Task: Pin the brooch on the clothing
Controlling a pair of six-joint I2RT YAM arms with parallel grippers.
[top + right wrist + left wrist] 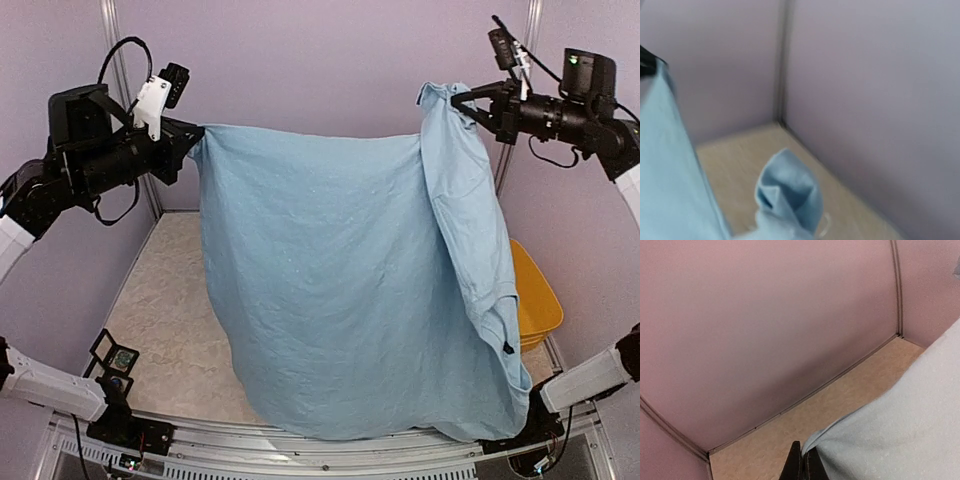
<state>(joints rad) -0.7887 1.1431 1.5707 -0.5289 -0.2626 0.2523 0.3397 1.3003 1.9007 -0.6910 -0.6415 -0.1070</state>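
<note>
The light blue T-shirt's side hangs folded (pixel 464 215) under my right gripper, so I need to lower the T-shirt and spread that side out while my left gripper keeps hold of the T-shirt's corner (pixel 208 140).
The light blue T-shirt (pixel 340 280) hangs like a curtain between my two raised grippers, its plain side toward the top camera; no lettering shows. My left gripper (pixel 192 140) is shut on its upper left corner; in the left wrist view the dark fingertips (pixel 799 465) pinch the cloth edge (pixel 890 430). My right gripper (pixel 470 105) is shut on the upper right corner, where a fold of cloth (pixel 790 192) bunches up in the right wrist view; its fingers are hidden there. The shirt's lower hem drapes down to the table's front edge. The brooch is not in view.
A yellow bin (pixel 535 295) stands at the right behind the shirt. Two small black square-framed cases (pixel 115 365) sit at the front left by the left arm's base. Pale walls enclose the beige table (pixel 165 300).
</note>
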